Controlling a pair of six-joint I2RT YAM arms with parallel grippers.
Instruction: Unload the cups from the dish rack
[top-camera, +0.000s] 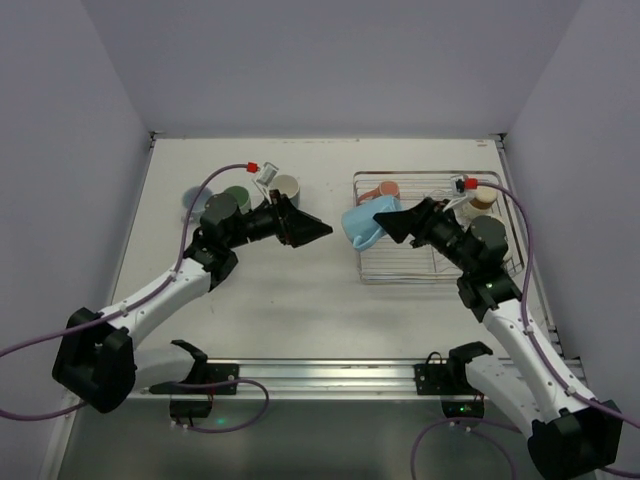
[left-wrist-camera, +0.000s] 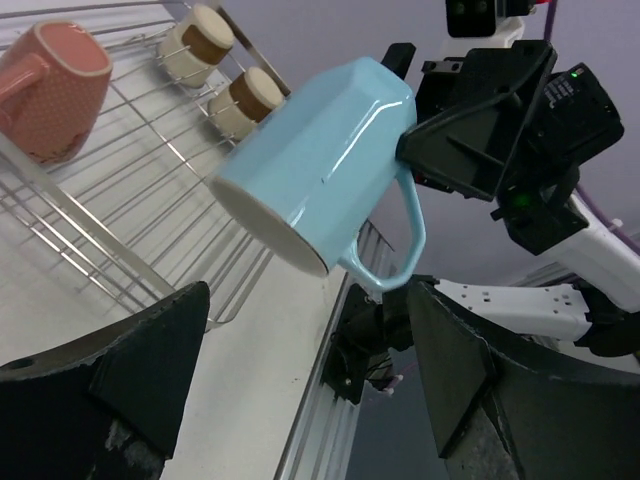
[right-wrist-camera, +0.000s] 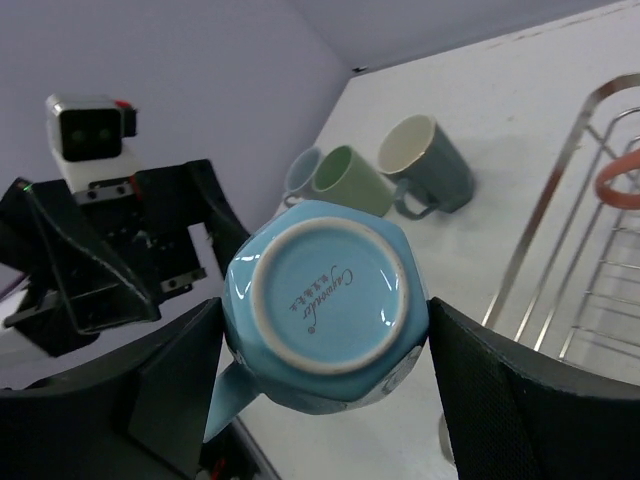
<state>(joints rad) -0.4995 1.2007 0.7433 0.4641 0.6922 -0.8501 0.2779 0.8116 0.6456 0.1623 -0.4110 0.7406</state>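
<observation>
My left gripper should grab the mug by its rim (top-camera: 348, 230) while my right gripper is around the light blue mug's base (right-wrist-camera: 330, 297). It should then stand the mug beside the other cups.
My right gripper (top-camera: 392, 222) is shut on a light blue mug (top-camera: 362, 226) and holds it in the air at the left edge of the dish rack (top-camera: 400, 272), base toward the wrist camera (right-wrist-camera: 325, 300), mouth toward the left arm (left-wrist-camera: 310, 165). My left gripper (top-camera: 318, 231) is open and empty, its tips a short way left of the mug. A salmon-pink cup (top-camera: 386, 191) and two beige cups (top-camera: 481, 199) lie in the rack. Three cups stand on the table at far left: blue (top-camera: 194, 200), green (top-camera: 236, 198) and grey-white (top-camera: 286, 186).
The rack's plate-divider prongs (top-camera: 470, 200) stand at its right side. The metal rail (top-camera: 320, 378) runs along the table's near edge. Grey walls close in the left, right and back.
</observation>
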